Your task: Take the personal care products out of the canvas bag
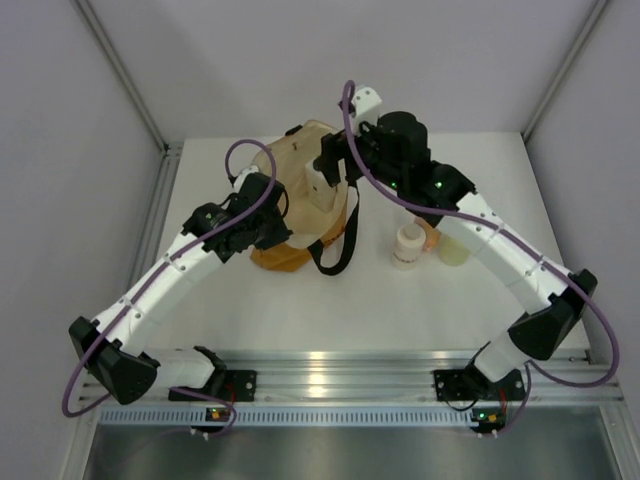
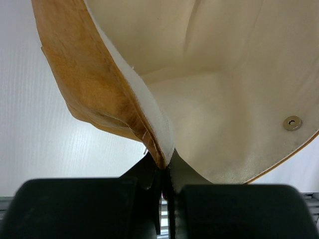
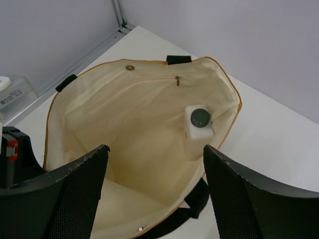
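Note:
I keep lowering my right gripper until its fingers are on both sides of the bottle (image 1: 320, 190), because the white bottle's dark cap (image 3: 200, 118) points up through the open bag's opening.
The canvas bag (image 1: 300, 140) lies open at the table's back middle. My left gripper (image 1: 272, 205) is shut on its rim; in the left wrist view the jaws pinch the mustard-edged rim (image 2: 166, 167). My right gripper (image 1: 332, 160) hovers open over the bag mouth (image 3: 154, 149), holding nothing. The white bottle with a dark cap (image 3: 198, 130) stands inside the bag (image 3: 139, 119) against its right wall, just beyond my right finger. The squat white jar (image 1: 408, 245), the orange-pink bottle (image 1: 431, 238) and the pale yellow-green bottle (image 1: 453, 249) stand on the table right of the bag.
The bag's black strap (image 1: 340, 250) loops onto the table near the jar. A metal snap (image 2: 292, 123) sits on the bag's inner wall. Grey enclosure walls stand at the left, back and right. An aluminium rail (image 1: 320, 380) runs along the near edge.

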